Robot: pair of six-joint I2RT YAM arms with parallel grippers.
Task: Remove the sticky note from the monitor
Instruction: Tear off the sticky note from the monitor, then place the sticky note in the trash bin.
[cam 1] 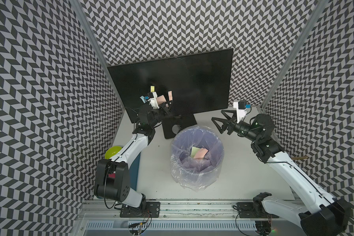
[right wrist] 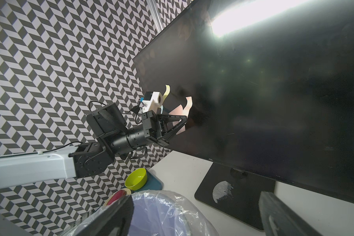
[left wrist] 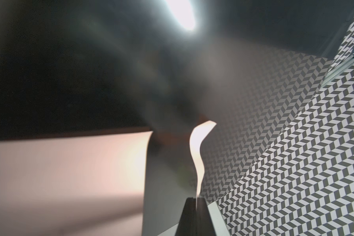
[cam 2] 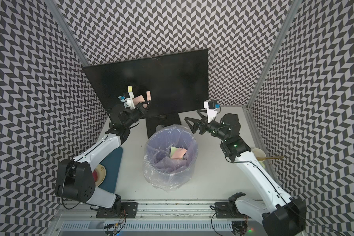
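Observation:
The curled pink note's lower edge (cam 1: 170,99) is held in my left gripper's shut fingers, so I should keep carrying the note until it hangs over the bin's opening (cam 1: 197,146).
The monitor (cam 1: 192,77) (cam 2: 168,77) stands at the back of the table, its screen dark. Low on its left part hang a yellow sticky note (cam 1: 152,88), a curled pink sticky note (cam 1: 170,95) and a second pink one (cam 1: 161,98). My left gripper (cam 1: 169,103) is at the screen, shut on the curled pink note's lower edge. In the left wrist view that note (left wrist: 196,153) rises from between the shut fingertips of this gripper (left wrist: 196,199). My right gripper (cam 1: 217,114) (right wrist: 196,216) hangs open and empty to the right of the stand base (right wrist: 233,190).
A plastic-lined bin (cam 1: 196,130) stands in front of the monitor's base with a green and a pink note (cam 1: 199,153) inside. A lime bowl (cam 1: 111,152) and a plate sit on a teal tray (cam 2: 112,163) at the left. A cup with a spoon (cam 2: 259,155) is at the right wall.

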